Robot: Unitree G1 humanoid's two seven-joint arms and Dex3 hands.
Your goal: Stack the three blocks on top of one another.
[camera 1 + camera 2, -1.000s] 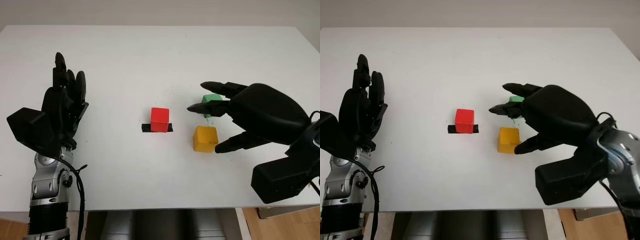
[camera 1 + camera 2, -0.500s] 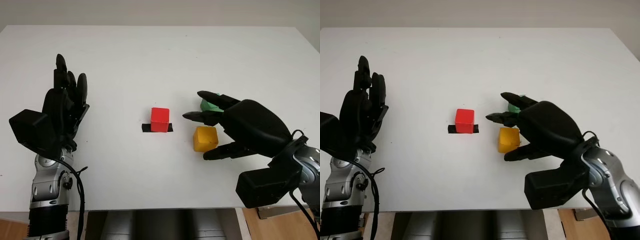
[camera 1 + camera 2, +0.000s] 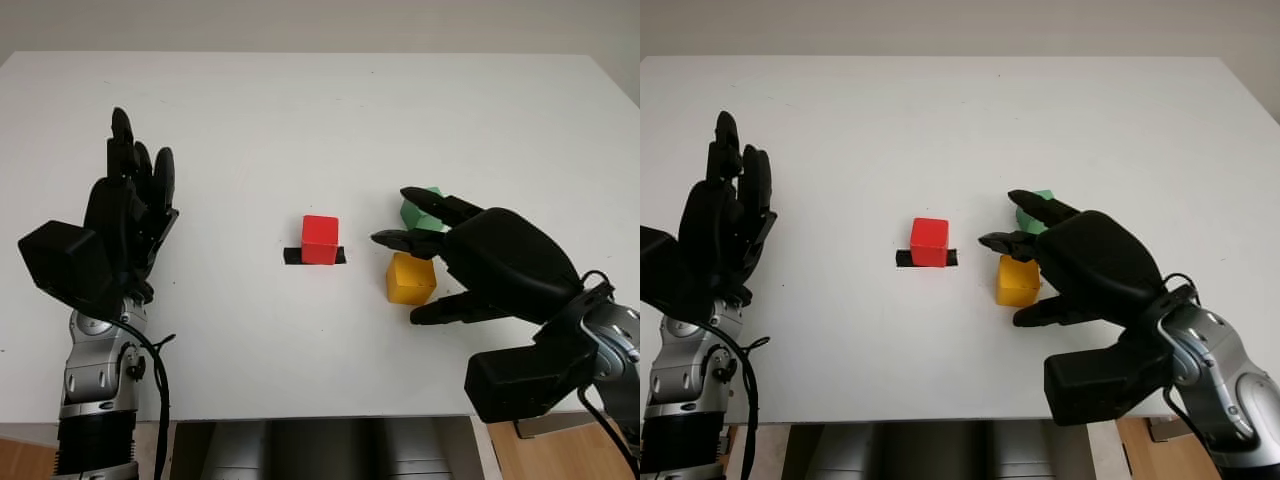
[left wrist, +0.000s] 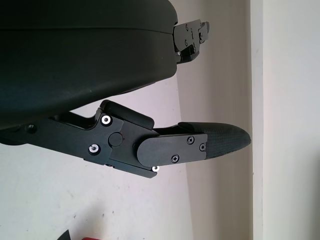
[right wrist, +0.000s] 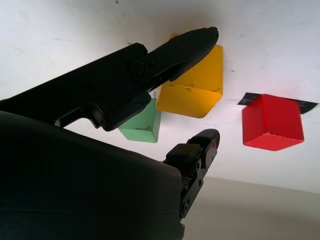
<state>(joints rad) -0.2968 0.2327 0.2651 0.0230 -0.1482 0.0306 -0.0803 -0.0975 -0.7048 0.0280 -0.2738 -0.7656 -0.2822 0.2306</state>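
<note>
My gripper will uncover more scuffs hidden under the yellow block (image 3: 411,279) when it lifts the block, because dark marks (image 5: 155,93) show beside it.
Three cubes sit on the white table (image 3: 300,120). The red block (image 3: 320,238) stands at the middle on a strip of black tape (image 3: 295,257). The yellow block (image 3: 410,278) lies to its right, and the green block (image 3: 420,213) is just behind the yellow one. My right hand (image 3: 395,278) hovers open around the yellow block, two fingers (image 3: 400,240) reaching over its far side and the thumb (image 3: 432,312) on its near side. The right wrist view shows one finger (image 5: 175,50) crossing the yellow block (image 5: 197,82), with the green block (image 5: 142,125) and red block (image 5: 272,122) beside it. My left hand (image 3: 130,200) is held up, open, at the far left.
The table's front edge (image 3: 300,417) runs close below both arms. Bare white surface lies between the left hand and the red block and across the back of the table.
My right hand has moved straight down a little and now straddles the yellow block. The blocks and the left hand have stayed put.
</note>
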